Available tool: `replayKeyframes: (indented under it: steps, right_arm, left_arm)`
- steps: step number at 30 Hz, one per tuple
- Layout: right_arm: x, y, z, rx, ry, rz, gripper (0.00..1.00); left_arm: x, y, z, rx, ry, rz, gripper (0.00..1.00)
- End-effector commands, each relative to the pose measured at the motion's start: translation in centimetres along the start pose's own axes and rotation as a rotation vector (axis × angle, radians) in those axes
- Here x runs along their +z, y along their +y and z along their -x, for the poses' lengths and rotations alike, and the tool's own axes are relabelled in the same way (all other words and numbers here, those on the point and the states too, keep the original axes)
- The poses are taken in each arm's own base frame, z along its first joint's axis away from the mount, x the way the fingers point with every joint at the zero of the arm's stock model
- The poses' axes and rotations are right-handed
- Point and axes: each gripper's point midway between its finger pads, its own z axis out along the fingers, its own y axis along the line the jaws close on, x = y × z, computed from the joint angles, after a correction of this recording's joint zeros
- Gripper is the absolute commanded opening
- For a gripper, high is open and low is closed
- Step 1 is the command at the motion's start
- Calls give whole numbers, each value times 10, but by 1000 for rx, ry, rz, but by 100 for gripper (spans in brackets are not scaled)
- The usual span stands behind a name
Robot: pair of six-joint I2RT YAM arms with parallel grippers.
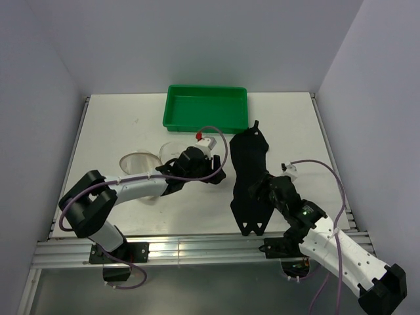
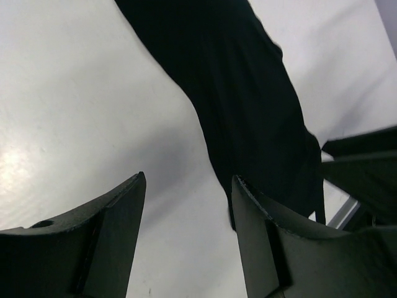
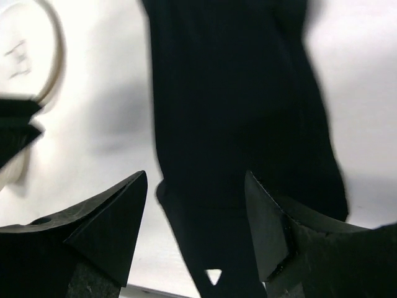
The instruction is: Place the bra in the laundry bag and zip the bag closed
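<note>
The bra (image 3: 229, 143) lies flat, reaching past my right gripper's fingers, so next my right gripper pinches the bra's edge farther from the laundry bag and lifts it.
The bra (image 1: 249, 174) lies flat on the table as a long black strip, running from beside the green tray down toward the front edge. The laundry bag (image 1: 138, 162) sits left of it, partly hidden behind my left arm. My left gripper (image 1: 220, 174) is open just left of the bra. In the left wrist view it (image 2: 189, 180) has bare table between its fingers, with the bra (image 2: 248, 93) up to the right. My right gripper (image 1: 257, 190) is open low over the bra's lower half. In the right wrist view the bra (image 3: 229, 124) lies between and beyond those fingers (image 3: 195, 177), and the bag's rim (image 3: 53, 62) shows at top left.
A green tray (image 1: 207, 108) stands at the back middle of the table, its near right corner close to the bra's top end. The metal rail (image 1: 197, 249) of the table's front edge runs just below the bra's lower end. White walls close in the table on three sides.
</note>
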Motion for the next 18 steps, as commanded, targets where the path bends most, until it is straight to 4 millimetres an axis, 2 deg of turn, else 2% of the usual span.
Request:
replayKeyframes:
  steps: [1, 5, 11, 18]
  right_arm:
    - [3, -23, -7, 69, 33, -101, 72]
    - [-6, -29, -10, 106, 53, -138, 74]
    - [-15, -44, 1, 113, 31, -271, 78]
    - [-6, -49, -4, 126, 64, -350, 77]
  left_arm:
    - [-10, -31, 12, -15, -61, -110, 63]
    - [-17, -34, 3, 11, -72, -126, 62]
    - [-26, -29, -4, 28, -97, -119, 62]
    - [-41, -27, -5, 43, -135, -136, 61]
